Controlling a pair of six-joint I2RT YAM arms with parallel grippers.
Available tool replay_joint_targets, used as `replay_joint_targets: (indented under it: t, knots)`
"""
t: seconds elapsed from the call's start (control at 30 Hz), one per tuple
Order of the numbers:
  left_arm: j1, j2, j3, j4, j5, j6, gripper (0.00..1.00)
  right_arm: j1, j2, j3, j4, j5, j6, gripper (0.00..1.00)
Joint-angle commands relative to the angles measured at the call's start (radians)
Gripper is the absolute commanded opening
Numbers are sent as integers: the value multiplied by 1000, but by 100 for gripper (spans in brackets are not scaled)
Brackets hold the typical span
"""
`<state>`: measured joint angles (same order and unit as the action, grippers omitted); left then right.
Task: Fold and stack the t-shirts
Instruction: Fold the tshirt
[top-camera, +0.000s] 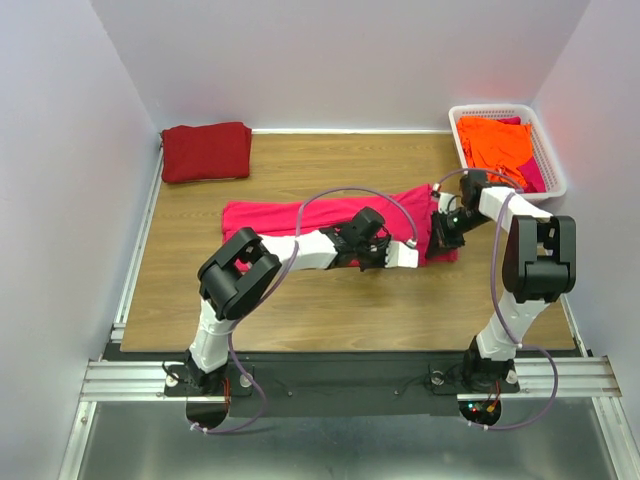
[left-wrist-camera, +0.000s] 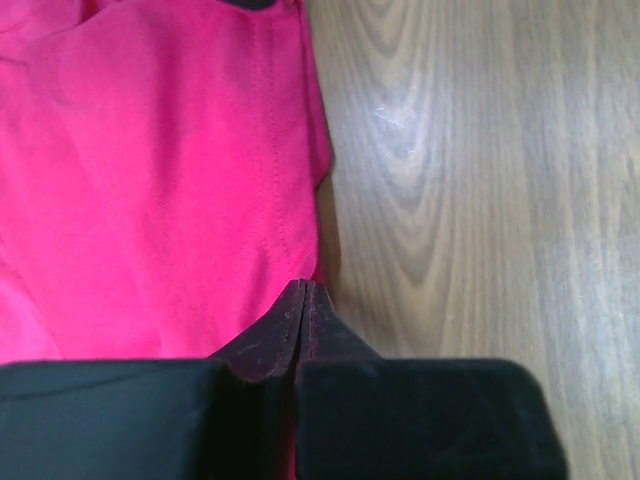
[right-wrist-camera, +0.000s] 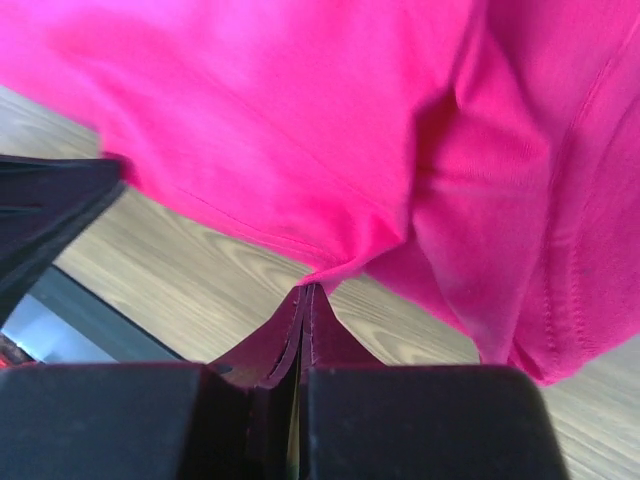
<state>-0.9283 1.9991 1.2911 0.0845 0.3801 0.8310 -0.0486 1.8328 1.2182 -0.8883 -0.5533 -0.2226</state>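
Note:
Next, I grip the t-shirt's end near the basket again with my right gripper and swing it toward the back wall, because the pink-red t-shirt lies crosswise as a long strip.
A bright pink-red t-shirt lies as a long strip across the middle of the table. My left gripper is at its near edge. In the left wrist view the gripper is shut, pinching the shirt's edge low over the wood. My right gripper is at the shirt's right end. In the right wrist view it is shut on the hem of the shirt, which hangs lifted above the table. A folded dark maroon-red t-shirt lies at the far left corner. Orange t-shirts fill the basket.
A white latticed basket stands at the far right, close behind the right arm, with a bit of pink cloth beside the orange shirts. Walls enclose the table on the left, back and right. Bare wood lies in front of the pink-red shirt.

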Motion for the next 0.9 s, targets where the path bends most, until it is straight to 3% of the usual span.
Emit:
replay_joint_targets:
  t: [0.0, 0.37, 0.5, 0.57, 0.67, 0.7, 0.87]
  knots:
    - [55, -82, 73, 3, 48, -50, 0, -4, -47, 125, 15, -95, 25, 1]
    - [229, 29, 298, -66, 149, -135, 0, -4, 202, 466, 29, -142, 137, 1]
    - [278, 101, 382, -66, 144, -165, 20, -4, 296, 572, 40, -171, 193, 1]
    - [302, 122, 407, -66, 140, -184, 24, -4, 325, 602, 43, -165, 204, 2]
    - [324, 155, 454, -61, 125, -207, 34, -4, 361, 656, 61, -151, 220, 20]
    - [328, 162, 458, -61, 123, -211, 41, -4, 365, 668, 63, -149, 220, 40]
    - [342, 116, 415, -69, 117, -231, 45, -4, 306, 650, 63, -117, 213, 44]
